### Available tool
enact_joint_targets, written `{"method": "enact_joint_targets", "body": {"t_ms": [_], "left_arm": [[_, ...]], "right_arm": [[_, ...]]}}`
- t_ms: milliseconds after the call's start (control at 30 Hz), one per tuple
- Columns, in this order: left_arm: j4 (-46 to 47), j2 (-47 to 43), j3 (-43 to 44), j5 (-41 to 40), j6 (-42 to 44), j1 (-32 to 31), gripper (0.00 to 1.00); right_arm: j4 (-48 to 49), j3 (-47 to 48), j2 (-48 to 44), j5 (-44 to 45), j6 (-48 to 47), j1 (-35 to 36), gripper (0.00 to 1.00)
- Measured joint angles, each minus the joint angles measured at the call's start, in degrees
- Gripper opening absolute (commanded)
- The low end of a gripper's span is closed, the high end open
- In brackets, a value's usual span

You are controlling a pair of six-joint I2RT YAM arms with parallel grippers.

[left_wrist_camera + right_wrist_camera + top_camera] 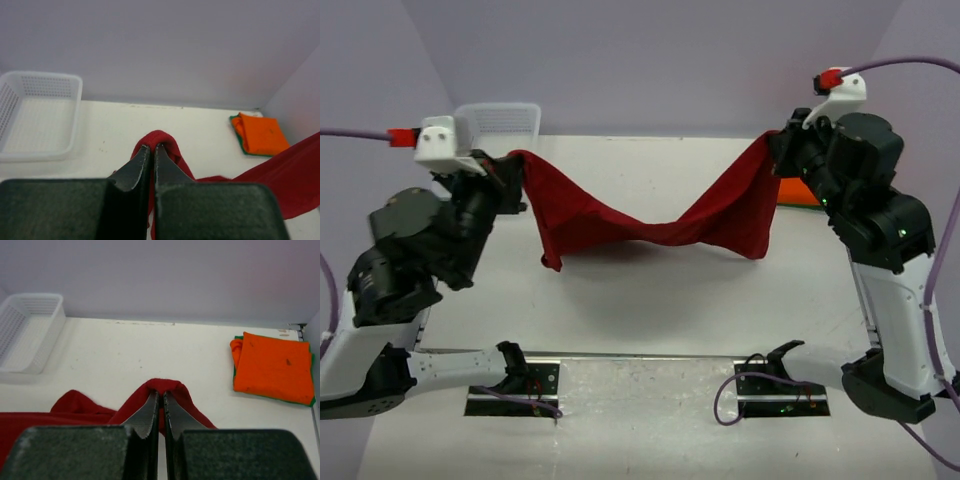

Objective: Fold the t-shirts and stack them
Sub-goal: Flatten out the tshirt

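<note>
My left gripper and my right gripper should raise the corners of the dark red t-shirt high and swing it open before folding, because it sags in a gathered band.
A dark red t-shirt hangs in the air between my two grippers, sagging in the middle above the table. My left gripper is shut on its left corner; the wrist view shows red cloth pinched at the tips of the left gripper. My right gripper is shut on the shirt's right corner, where the cloth bulges over the tips of the right gripper. A folded bright orange t-shirt lies on a green one at the far right.
A white mesh basket stands at the back left of the table. The folded stack is partly hidden behind the right arm. Lavender walls enclose the back and sides.
</note>
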Motion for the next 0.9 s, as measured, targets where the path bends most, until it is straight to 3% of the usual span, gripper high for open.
{"method": "enact_joint_targets", "body": {"t_ms": [267, 633, 767, 900], "left_arm": [[8.5, -9.3, 6.3, 10.9, 8.2, 0.0, 0.00], [12.7, -7.7, 20.9, 33.6, 12.4, 0.0, 0.00], [12.9, -2.6, 26.2, 33.6, 13.4, 0.0, 0.00], [13.6, 6.3, 29.9, 24.9, 16.4, 0.0, 0.00]], "right_arm": [[-1.3, 8.3, -9.6, -8.5, -2.6, 0.0, 0.00], [-0.7, 10.4, -20.7, -26.2, -4.6, 0.0, 0.00], [-0.7, 10.5, -19.9, -27.2, -4.5, 0.0, 0.00], [0.4, 11.1, -14.9, -23.9, -4.6, 0.0, 0.00]]}}
